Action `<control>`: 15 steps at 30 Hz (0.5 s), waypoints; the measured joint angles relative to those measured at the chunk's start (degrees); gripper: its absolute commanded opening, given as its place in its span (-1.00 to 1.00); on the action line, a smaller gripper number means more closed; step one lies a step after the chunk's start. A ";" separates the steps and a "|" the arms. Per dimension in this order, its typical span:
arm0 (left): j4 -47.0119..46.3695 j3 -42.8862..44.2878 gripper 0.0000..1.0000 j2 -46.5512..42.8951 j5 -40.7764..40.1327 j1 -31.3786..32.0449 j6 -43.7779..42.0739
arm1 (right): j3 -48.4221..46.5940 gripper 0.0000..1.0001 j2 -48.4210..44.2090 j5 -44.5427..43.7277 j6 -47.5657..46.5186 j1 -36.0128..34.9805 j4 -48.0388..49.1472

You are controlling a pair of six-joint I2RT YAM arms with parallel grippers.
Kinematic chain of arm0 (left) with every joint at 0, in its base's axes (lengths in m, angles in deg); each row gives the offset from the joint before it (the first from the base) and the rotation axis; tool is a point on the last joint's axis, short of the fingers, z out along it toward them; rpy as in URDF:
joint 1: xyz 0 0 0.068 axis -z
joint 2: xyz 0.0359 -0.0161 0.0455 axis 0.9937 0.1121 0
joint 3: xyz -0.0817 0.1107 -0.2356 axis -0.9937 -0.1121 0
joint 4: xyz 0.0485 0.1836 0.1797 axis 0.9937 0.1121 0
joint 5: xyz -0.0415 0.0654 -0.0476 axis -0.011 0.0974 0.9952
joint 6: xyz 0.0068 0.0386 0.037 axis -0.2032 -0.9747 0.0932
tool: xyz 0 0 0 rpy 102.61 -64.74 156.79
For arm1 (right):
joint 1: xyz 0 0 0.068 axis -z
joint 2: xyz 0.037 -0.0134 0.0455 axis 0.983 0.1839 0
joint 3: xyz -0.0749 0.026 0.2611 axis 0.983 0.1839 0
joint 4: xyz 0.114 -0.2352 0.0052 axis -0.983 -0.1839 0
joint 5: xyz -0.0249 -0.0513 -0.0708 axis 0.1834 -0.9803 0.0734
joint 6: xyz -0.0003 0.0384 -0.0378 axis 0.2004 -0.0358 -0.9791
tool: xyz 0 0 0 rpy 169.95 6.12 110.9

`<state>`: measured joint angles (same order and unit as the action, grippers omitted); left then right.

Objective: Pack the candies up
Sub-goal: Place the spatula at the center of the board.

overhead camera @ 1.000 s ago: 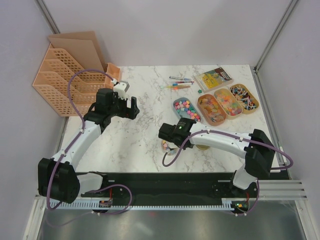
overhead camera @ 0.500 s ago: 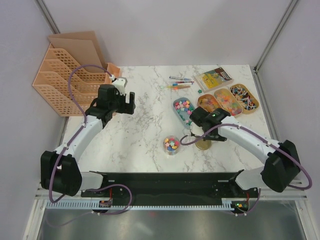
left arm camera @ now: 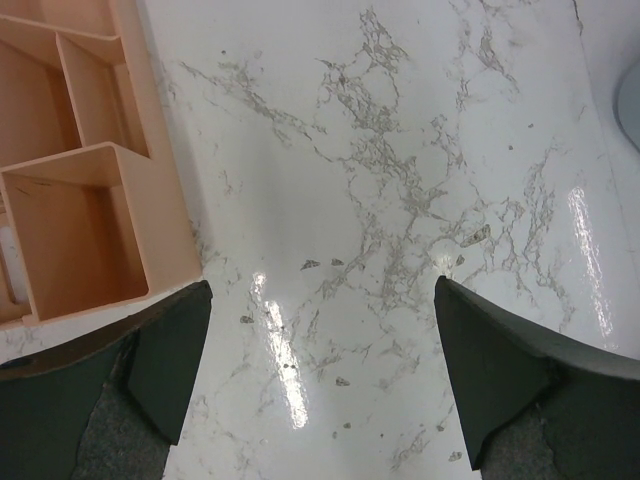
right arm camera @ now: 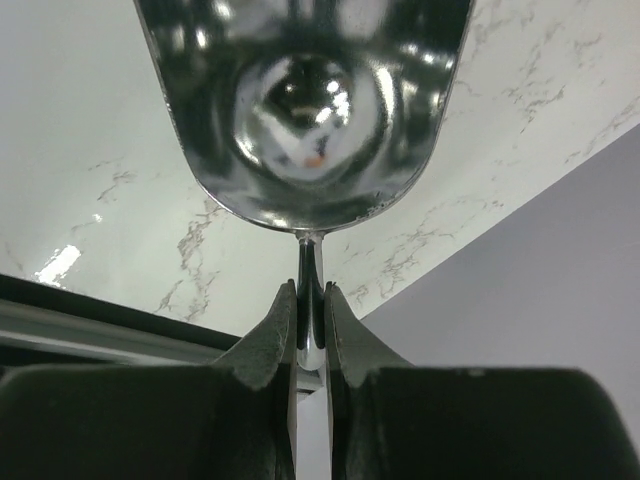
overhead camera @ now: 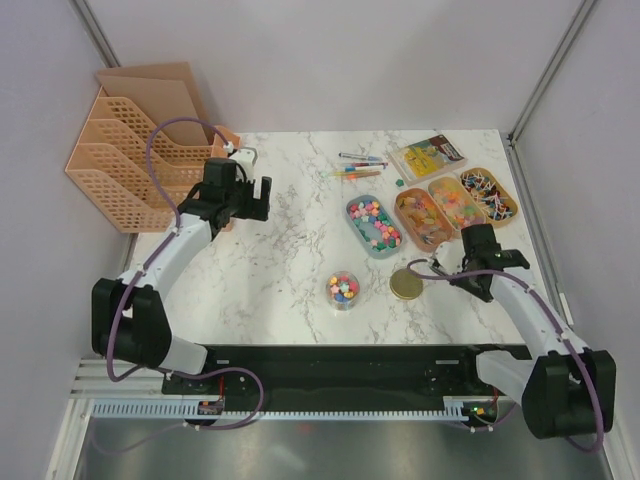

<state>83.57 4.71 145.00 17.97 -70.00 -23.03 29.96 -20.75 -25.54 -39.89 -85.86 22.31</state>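
I should go on lowering the scoop with my right gripper and let go of it on the marble [overhead camera: 506, 308] in front of the orange trays, because the scoop's bowl [right arm camera: 308, 120] is empty and that marble is clear.
The candies lie in a grey tray [overhead camera: 373, 222] and three orange trays [overhead camera: 456, 205] at the back right, and some fill a small clear jar [overhead camera: 343, 290] near the table's front. My right gripper [overhead camera: 464, 266] hovers in front of the orange trays, right of the jar. In the right wrist view it [right arm camera: 310, 290] is shut on the thin handle of a shiny metal scoop [right arm camera: 305, 100], whose bowl looks empty. My left gripper [overhead camera: 246, 192] is far left by the file rack, open [left arm camera: 322, 290] over bare marble.
A flat gold lid [overhead camera: 405, 285] lies just right of the jar. Coloured pens [overhead camera: 358, 166] and a yellow booklet [overhead camera: 428, 157] sit behind the trays. An orange file rack [overhead camera: 130, 165] stands at the back left, its corner [left arm camera: 90, 220] close to my left finger.
The right arm has swung with the scoop from the jar, past the grey tray, to the right side of the table. The left gripper has edged back toward the file rack.
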 measured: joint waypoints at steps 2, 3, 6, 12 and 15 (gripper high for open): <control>0.35 0.83 1.00 0.90 0.02 0.00 0.00 | -0.59 -1.00 2.40 1.29 1.14 3.69 1.25; 0.55 1.20 1.00 1.38 0.02 0.00 0.00 | -1.27 -1.00 4.04 1.92 2.21 5.88 1.25; 1.01 2.14 1.00 2.43 0.00 0.00 0.00 | -4.04 -1.00 8.90 3.65 5.70 11.47 1.70; 1.38 3.37 1.00 2.91 -0.44 0.00 0.00 | -7.21 -1.00 14.97 5.62 12.55 20.90 3.72; 1.40 3.41 1.00 2.91 -0.87 0.00 0.00 | -7.41 -1.00 17.62 5.81 15.37 23.67 3.82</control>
<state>84.97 8.12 147.91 17.09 -70.00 -23.03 22.55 -3.14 -19.73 -24.53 -62.19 26.13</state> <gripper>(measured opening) 0.995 0.152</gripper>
